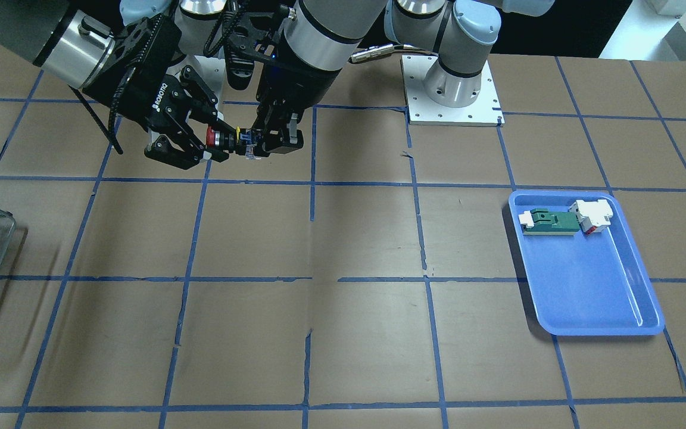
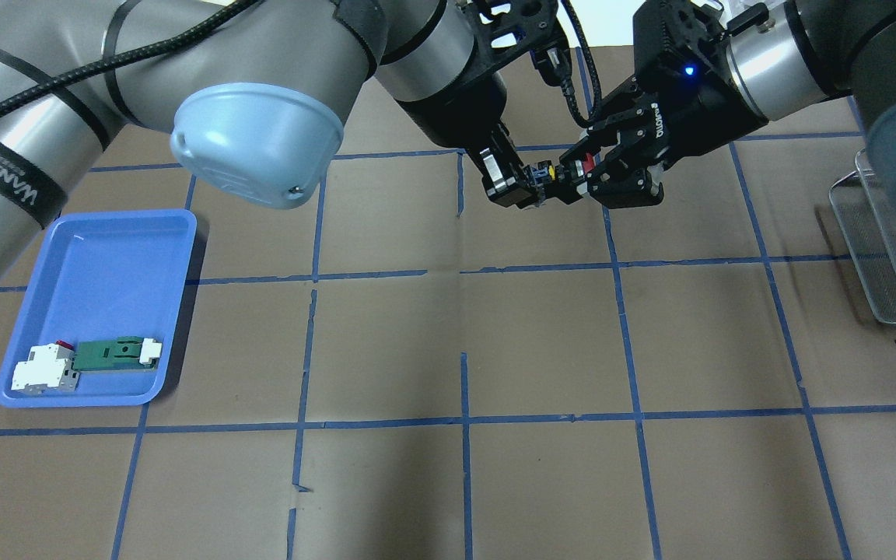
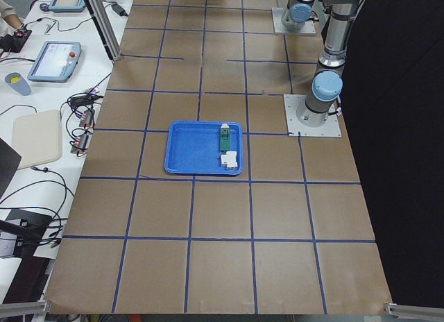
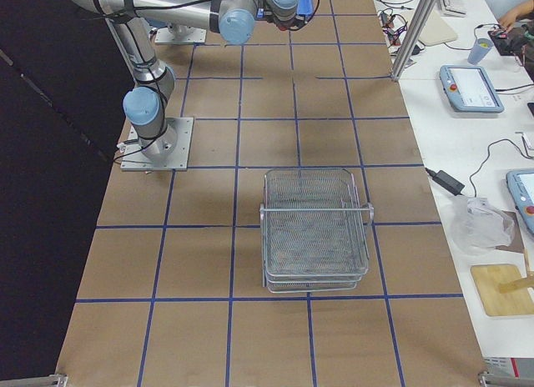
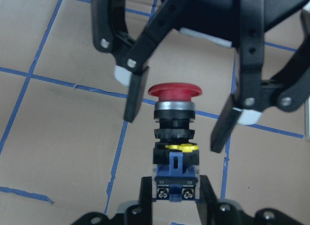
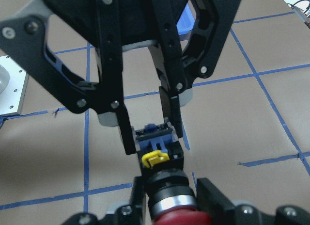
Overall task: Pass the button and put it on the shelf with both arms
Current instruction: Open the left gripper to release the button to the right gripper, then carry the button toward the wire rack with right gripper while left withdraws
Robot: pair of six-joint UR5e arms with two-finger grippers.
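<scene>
The black collar (image 6: 176, 155) is flush against the blue block end (image 1: 247, 136). The blue block end will come along in line when I carry the red cap.
The button (image 1: 224, 140) hangs in the air between the two grippers, high above the middle of the table. My left gripper (image 1: 261, 145) is shut on its blue block end, as the left wrist view shows (image 5: 175, 188). My right gripper (image 1: 211, 143) is open, its fingers (image 5: 134, 96) on either side of the red cap (image 5: 174, 91) with small gaps. In the overhead view the button (image 2: 565, 173) lies level between the left gripper (image 2: 530, 184) and the right gripper (image 2: 592, 173). The wire-mesh shelf (image 2: 891, 233) stands on the robot's right and shows whole in the exterior right view (image 4: 315, 233).
A blue tray (image 2: 106, 264) on the robot's left holds a green-and-white flat part (image 2: 113, 354) and a white-and-red block (image 2: 43, 369). The brown table is marked with blue tape lines. The left arm's base plate (image 1: 453, 113) sits at the back.
</scene>
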